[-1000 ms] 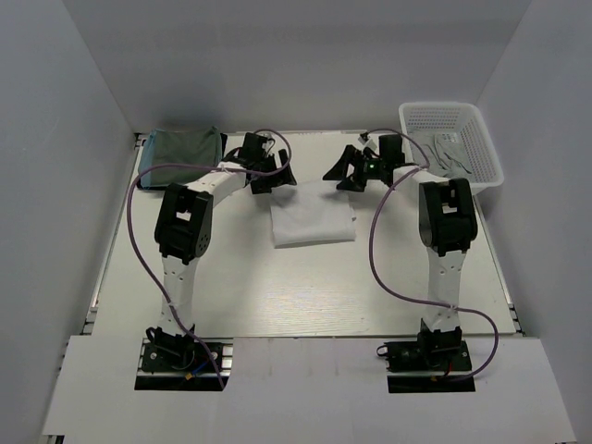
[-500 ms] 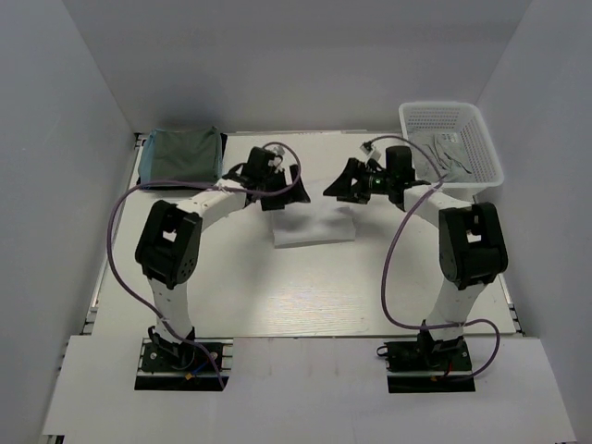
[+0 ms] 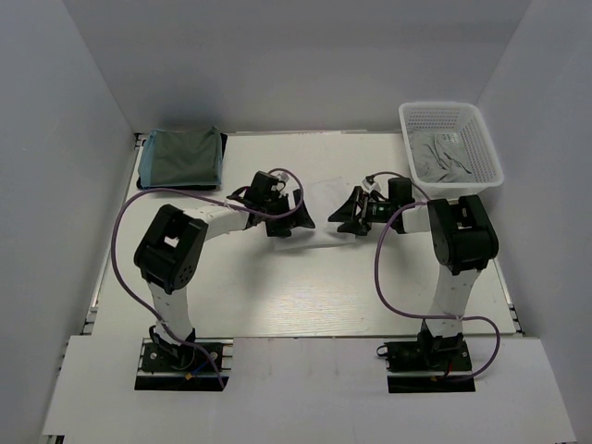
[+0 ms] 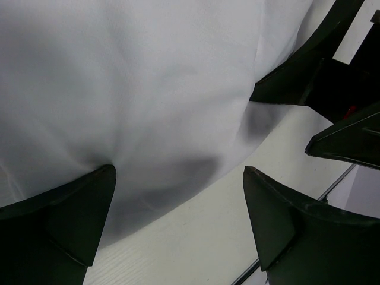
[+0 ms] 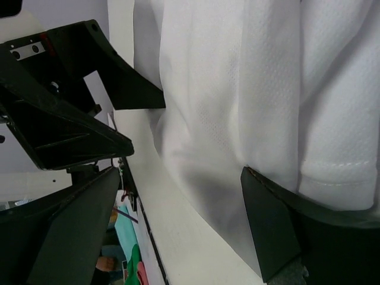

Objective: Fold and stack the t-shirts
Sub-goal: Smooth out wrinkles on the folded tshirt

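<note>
The white t-shirt point(image 3: 322, 211) is lying folded up small with a smooth front edge point(image 3: 319, 246), so I expect its layers to sag together and stay folded when I carry it.
A white t-shirt point(image 3: 321, 199) lies folded on the table's middle. My left gripper point(image 3: 289, 218) is open and low at the shirt's left side. In the left wrist view point(image 4: 178, 170) one finger point(image 4: 65, 219) rests at the edge of the white cloth point(image 4: 130, 89), and the other is over bare table. My right gripper point(image 3: 346, 214) is open and low at the shirt's right side. In the right wrist view point(image 5: 180, 171) its jaws straddle the edge of the shirt point(image 5: 237, 89). A folded teal t-shirt point(image 3: 181, 156) lies at the back left.
A white basket point(image 3: 481, 139) stands at the back right with grey shirts point(image 3: 444, 153) in it. The two grippers face each other closely across the white shirt. White walls enclose the table on the left, back and right.
Both grippers have moved from the shirt's far edge toward the near side and come down low beside it, closer together. Both stay open.
</note>
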`<control>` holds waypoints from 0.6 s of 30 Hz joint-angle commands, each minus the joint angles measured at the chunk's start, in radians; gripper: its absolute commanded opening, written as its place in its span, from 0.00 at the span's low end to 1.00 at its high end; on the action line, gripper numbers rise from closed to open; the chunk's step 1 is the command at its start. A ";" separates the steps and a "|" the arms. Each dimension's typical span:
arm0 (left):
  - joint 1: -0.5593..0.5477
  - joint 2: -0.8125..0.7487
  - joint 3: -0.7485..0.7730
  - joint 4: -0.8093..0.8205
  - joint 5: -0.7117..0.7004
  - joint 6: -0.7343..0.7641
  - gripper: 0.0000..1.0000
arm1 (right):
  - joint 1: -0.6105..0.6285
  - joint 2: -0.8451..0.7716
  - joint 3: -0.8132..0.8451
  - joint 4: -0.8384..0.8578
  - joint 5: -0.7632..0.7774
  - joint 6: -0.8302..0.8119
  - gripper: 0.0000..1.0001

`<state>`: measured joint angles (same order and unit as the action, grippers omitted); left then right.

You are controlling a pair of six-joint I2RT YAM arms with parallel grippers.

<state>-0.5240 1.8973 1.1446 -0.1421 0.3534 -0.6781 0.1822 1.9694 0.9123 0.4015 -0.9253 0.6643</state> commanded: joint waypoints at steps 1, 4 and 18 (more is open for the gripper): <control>0.010 -0.012 -0.052 -0.105 -0.114 0.043 1.00 | -0.021 0.043 -0.052 0.007 0.068 -0.029 0.90; 0.010 -0.082 -0.010 -0.180 -0.189 0.101 1.00 | -0.024 -0.041 -0.044 -0.058 0.083 -0.090 0.90; 0.010 -0.117 0.158 -0.358 -0.401 0.158 1.00 | -0.003 -0.481 -0.052 -0.328 0.123 -0.285 0.90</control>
<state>-0.5213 1.7401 1.2461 -0.4072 0.0357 -0.5381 0.1761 1.5246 0.8841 0.1452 -0.8204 0.4335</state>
